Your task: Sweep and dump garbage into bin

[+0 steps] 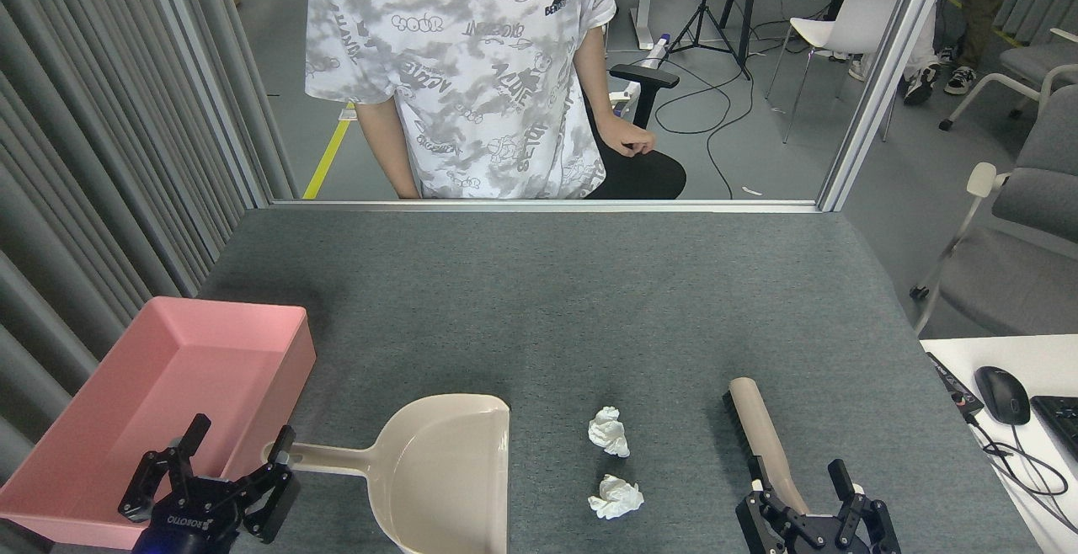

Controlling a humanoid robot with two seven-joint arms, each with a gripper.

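Observation:
I expect the beige brush (765,438) to push both wads inside, side by side, when I sweep, because the dustpan's straight open edge (508,475) faces them.
Two crumpled white wads of garbage lie on the grey table, one (609,431) farther and one (616,497) nearer. The pink bin (160,394) stands at the left edge, empty. A beige dustpan (450,470) rests left of the wads, its handle (324,457) pointing toward the bin. A beige brush (762,436) with dark bristles lies to the right of the wads. My left gripper (240,444) is open beside the end of the dustpan handle, over the bin's near corner. My right gripper (800,474) is open around the brush's near end, fingers apart on either side.
A person in a patterned white shirt sits behind the table's far edge (539,207). Grey curtain panels run along the left. A white desk (1011,419) with a mouse and keyboard sits at the right, and chairs stand beyond it.

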